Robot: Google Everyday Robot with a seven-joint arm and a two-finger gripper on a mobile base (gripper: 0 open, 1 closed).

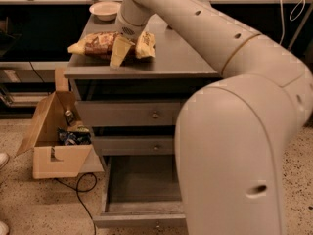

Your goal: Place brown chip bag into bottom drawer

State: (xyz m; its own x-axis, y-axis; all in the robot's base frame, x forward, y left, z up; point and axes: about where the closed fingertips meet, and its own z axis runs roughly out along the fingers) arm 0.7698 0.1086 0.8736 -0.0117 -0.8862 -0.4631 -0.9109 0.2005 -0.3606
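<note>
I expect the brown chip bag [98, 45] to keep its plump shape instead of folding over when I lift it, because it looks puffed [145, 46] beside my gripper.
The brown chip bag [98, 43] lies on top of the grey cabinet [176, 62], near its front left corner, dark brown in the middle with pale yellow ends. My gripper [120, 53] reaches down from the right and sits on the middle of the bag, covering part of it. The bottom drawer [115, 190] is pulled out and open below the two shut drawers; its tray looks empty, and my arm hides its right part.
A white bowl [104, 9] stands at the back left of the cabinet top. An open cardboard box [56, 146] with items inside sits on the floor left of the drawers, with a black cable [80, 192] in front. My big arm [230, 146] fills the right foreground.
</note>
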